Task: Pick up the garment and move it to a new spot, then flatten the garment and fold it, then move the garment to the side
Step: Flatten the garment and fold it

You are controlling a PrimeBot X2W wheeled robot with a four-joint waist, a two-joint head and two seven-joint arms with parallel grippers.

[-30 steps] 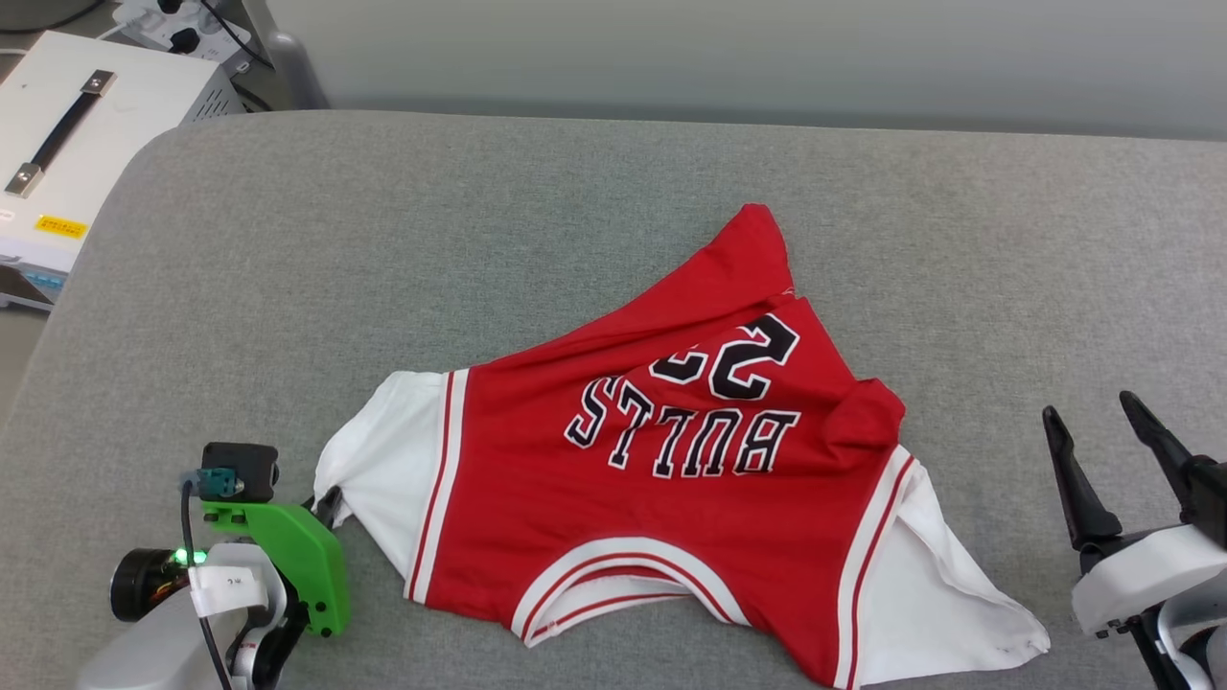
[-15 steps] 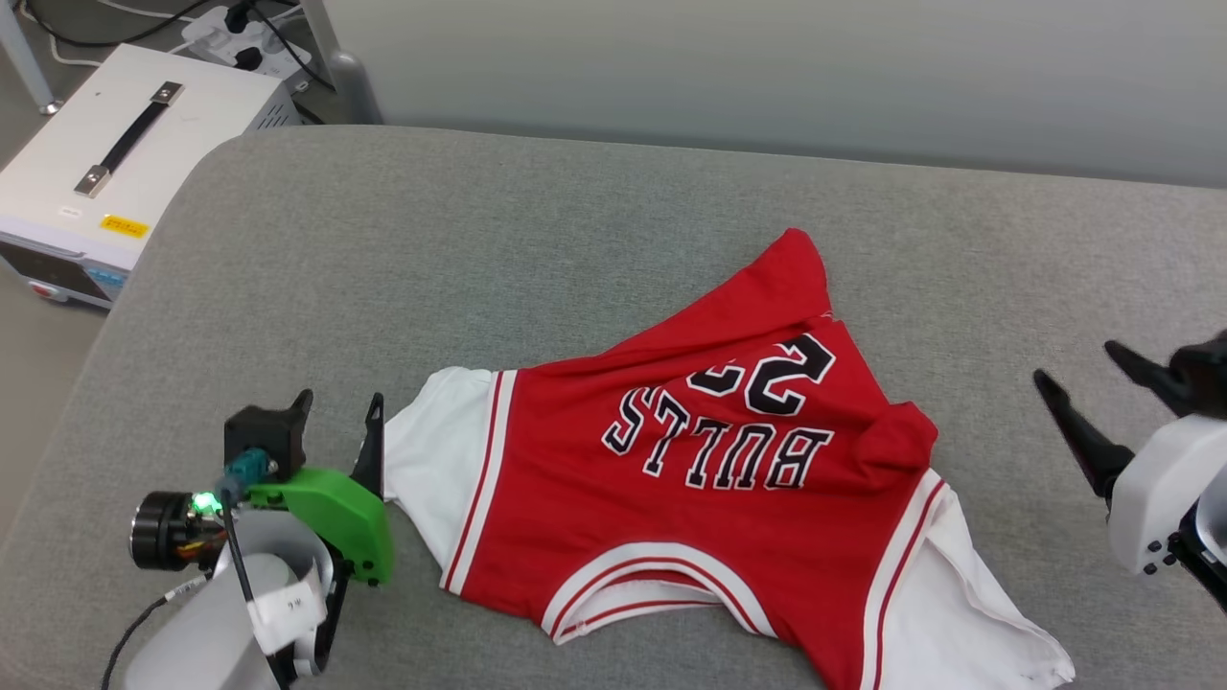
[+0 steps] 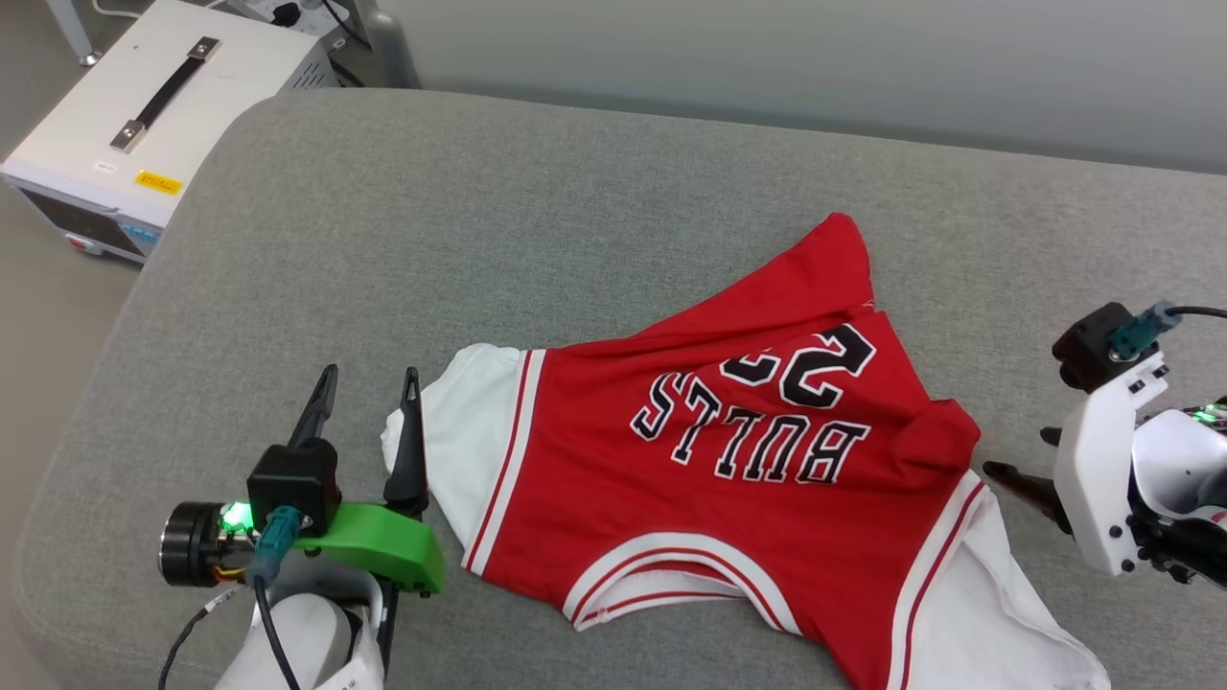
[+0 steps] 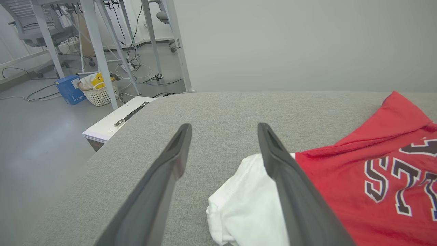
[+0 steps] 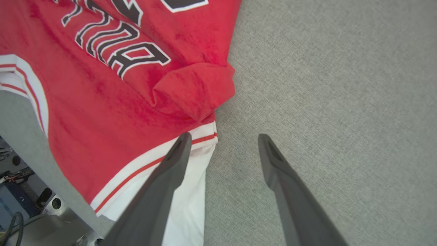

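Observation:
I expect the garment point(image 3: 713, 494) to open into a much longer, wider body when I lift and spread it, because a red fold hides part of the black lettering point(image 3: 750, 366).
The garment point(image 3: 729, 479) is a red jersey with white sleeves and upside-down black "BULLS 23" lettering, lying rumpled on the grey cushion point(image 3: 479, 211). Its far hem is bunched to a point and a red fold sits near its right sleeve. My left gripper point(image 3: 371, 372) stands open just left of the white left sleeve point(image 4: 245, 205), one finger beside the sleeve's edge, nothing between the fingers. In the left wrist view the left gripper point(image 4: 224, 125) points along the cushion. My right gripper point(image 3: 1018, 452) is open by the right sleeve. In the right wrist view the right gripper point(image 5: 224, 135) has one finger above the garment's point(image 5: 119, 95) striped sleeve seam.
A white box with a black handle point(image 3: 144, 125) stands on the floor past the cushion's far left corner. The cushion's rounded left edge point(image 3: 86, 412) is close to my left arm. Desk legs, cables and a basket point(image 4: 99, 94) stand on the floor beyond.
My left gripper has opened, let go of the white left sleeve, and its fingers now point up along the cushion. The right gripper has turned toward the right sleeve. The head camera has shifted.

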